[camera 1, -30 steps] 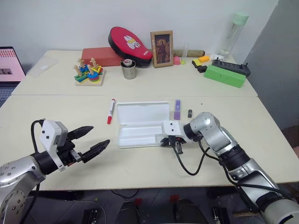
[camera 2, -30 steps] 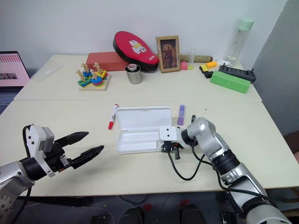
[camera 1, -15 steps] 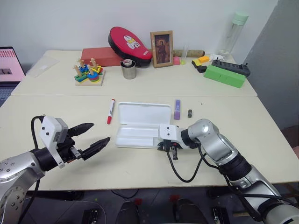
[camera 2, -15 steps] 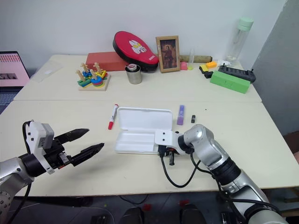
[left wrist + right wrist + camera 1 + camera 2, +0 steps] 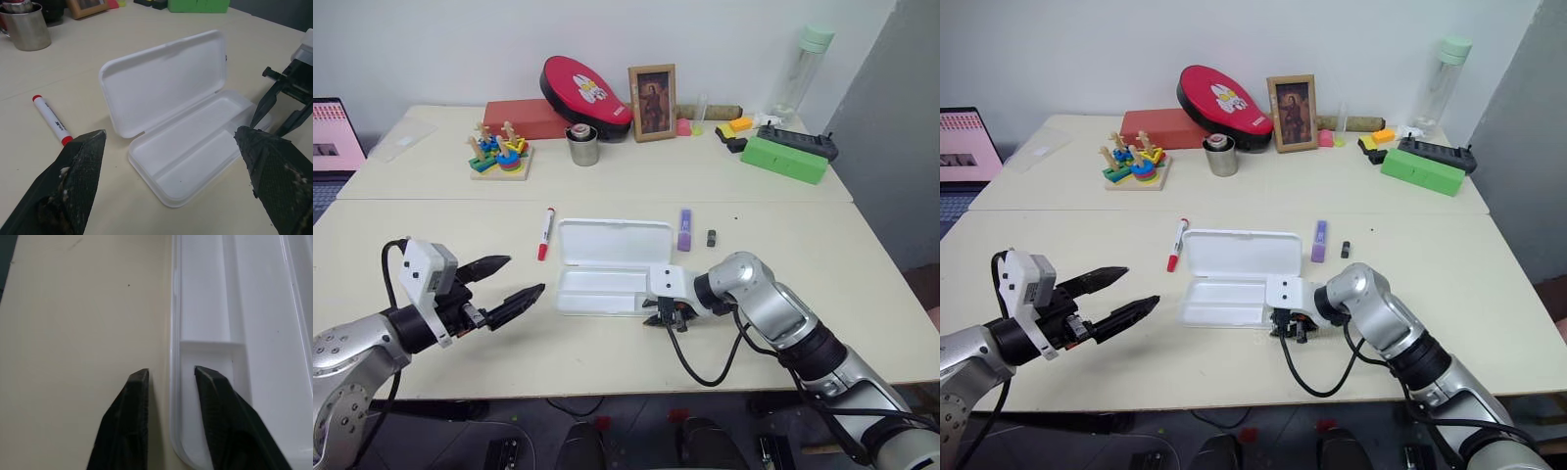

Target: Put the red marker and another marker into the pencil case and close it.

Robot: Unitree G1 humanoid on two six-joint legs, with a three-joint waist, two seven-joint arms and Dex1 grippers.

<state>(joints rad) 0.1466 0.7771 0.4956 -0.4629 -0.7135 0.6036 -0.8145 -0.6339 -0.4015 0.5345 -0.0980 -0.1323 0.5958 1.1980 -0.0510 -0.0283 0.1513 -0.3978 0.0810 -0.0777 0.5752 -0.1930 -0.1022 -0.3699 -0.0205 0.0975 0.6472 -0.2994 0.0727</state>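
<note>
The tray has a short corner compartment [image 5: 214, 358]. I expect the small dark block [image 5: 712, 238] to fit down into that compartment when I bring it over and lower it.
The white pencil case [image 5: 612, 243] lies open mid-table, its lid tipped back and its tray [image 5: 190, 156] empty. On the table left of it lies the red marker [image 5: 545, 232], also seen from the left wrist [image 5: 51, 121]. The purple marker [image 5: 684, 230] lies to the right of the lid. My right gripper [image 5: 666, 315] is at the tray's front right corner, and its fingers [image 5: 134, 421] stand slightly apart astride the tray's rim [image 5: 172, 396]. My left gripper [image 5: 524, 277] hovers wide open and empty to the left of the case.
A tiny dark block [image 5: 712, 237] lies right of the purple marker. Along the back stand a red oval case [image 5: 582, 93], a red box [image 5: 524, 117], a metal cup [image 5: 582, 147], a framed picture [image 5: 652, 88], a wooden toy [image 5: 499, 152], a green box [image 5: 783, 157] and a bottle [image 5: 808, 69].
My right gripper's fingers have parted at the tray's rim, after drawing the case a little toward me. The left gripper has stayed where it was.
</note>
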